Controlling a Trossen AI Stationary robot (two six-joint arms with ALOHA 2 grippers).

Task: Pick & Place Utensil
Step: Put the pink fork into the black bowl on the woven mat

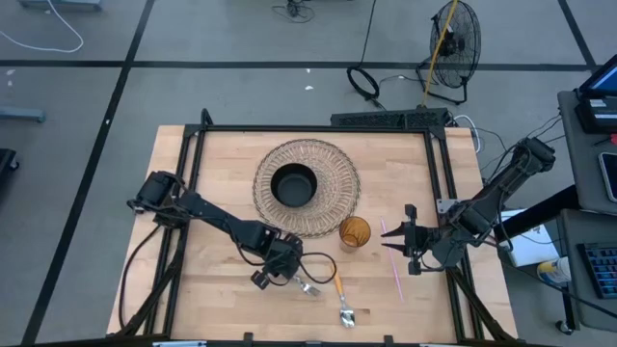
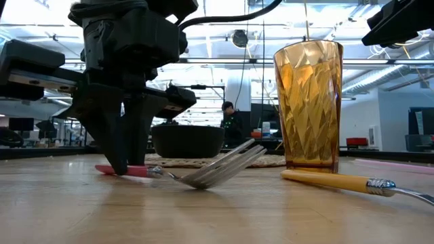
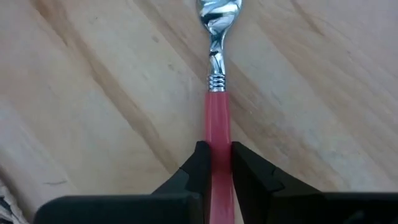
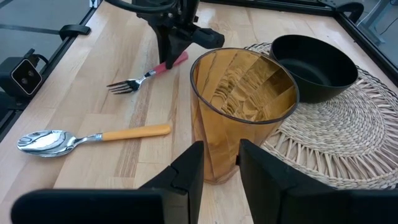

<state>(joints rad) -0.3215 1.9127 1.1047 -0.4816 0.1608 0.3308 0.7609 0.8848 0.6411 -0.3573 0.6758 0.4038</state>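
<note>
Next, I open my left gripper, which pinches the fork's pink handle toward its loose end, then move toward the fork's tines and grip its metal collar.
A fork with a pink handle lies on the wooden table, left of a spoon with a yellow handle. My left gripper stands over the fork's handle and is shut on it. An amber glass cup stands upright near a black bowl that sits on a round woven mat. My right gripper is open and empty, raised well above the table, just to the right of the cup. My left gripper pinches the fork's pink handle between its two fingers, partway along it, toward the free end. The fingers come from above, pointing down, and lie across the handle. The fork rests on the table, its tines curving upward.
The spoon's yellow handle lies close beside the fork's tines, in front of the cup. A thin pink stick lies on the table below the right gripper. A black frame runs along the table's edges.
</note>
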